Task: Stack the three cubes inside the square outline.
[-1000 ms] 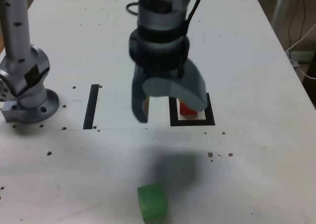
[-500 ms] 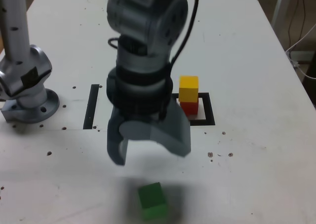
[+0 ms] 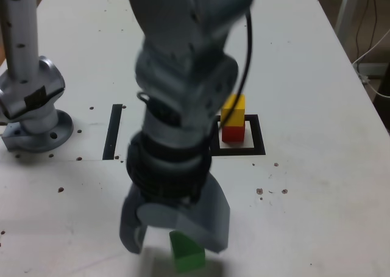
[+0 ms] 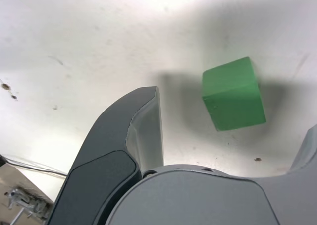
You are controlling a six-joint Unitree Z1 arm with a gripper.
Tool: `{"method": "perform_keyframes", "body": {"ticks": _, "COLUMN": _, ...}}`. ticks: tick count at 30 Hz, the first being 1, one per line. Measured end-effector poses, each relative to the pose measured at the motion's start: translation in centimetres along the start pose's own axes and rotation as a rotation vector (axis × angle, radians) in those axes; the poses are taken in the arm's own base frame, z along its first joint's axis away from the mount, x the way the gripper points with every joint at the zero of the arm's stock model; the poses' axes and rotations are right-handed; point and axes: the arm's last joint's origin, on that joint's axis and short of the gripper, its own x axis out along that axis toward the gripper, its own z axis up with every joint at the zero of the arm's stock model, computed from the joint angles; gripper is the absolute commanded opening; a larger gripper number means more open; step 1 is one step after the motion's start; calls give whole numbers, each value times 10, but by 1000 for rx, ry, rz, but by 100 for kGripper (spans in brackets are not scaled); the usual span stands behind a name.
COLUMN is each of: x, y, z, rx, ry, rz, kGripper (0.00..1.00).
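Observation:
My gripper will lower the green cube onto the stack, and the stack should stay upright because the yellow cube (image 3: 233,110) sits squarely on the red cube (image 3: 233,134).
The green cube (image 3: 190,259) lies on the white table near its front edge. My gripper (image 3: 173,245) hangs open just over it, one finger to each side in the exterior view. In the wrist view the green cube (image 4: 233,93) sits apart from the dark finger (image 4: 143,131), untouched, under the open gripper (image 4: 233,117). The yellow cube (image 3: 233,108) rests on the red cube (image 3: 231,132) inside the black square outline (image 3: 261,146), behind my arm toward the exterior view's right.
A straight black strip (image 3: 113,130) lies on the table at the exterior view's left of the outline. The arm's metal base (image 3: 33,109) stands at the far left. Small dark specks (image 3: 271,191) dot the table (image 3: 317,228). Cables hang off the right edge.
My gripper, open throughout, has swung from over the outline toward the front edge and lowered over the green cube. The yellow cube on the red one has come into sight.

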Motion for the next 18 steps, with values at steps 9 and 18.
{"method": "perform_keyframes", "body": {"ticks": 9, "x": 26, "y": -3, "z": 30, "rx": 51, "ry": 61, "rz": -41, "kGripper": 87}}
{"method": "perform_keyframes", "body": {"ticks": 18, "x": 34, "y": 6, "z": 40, "rx": 47, "ry": 94, "rz": -56, "kGripper": 25}}
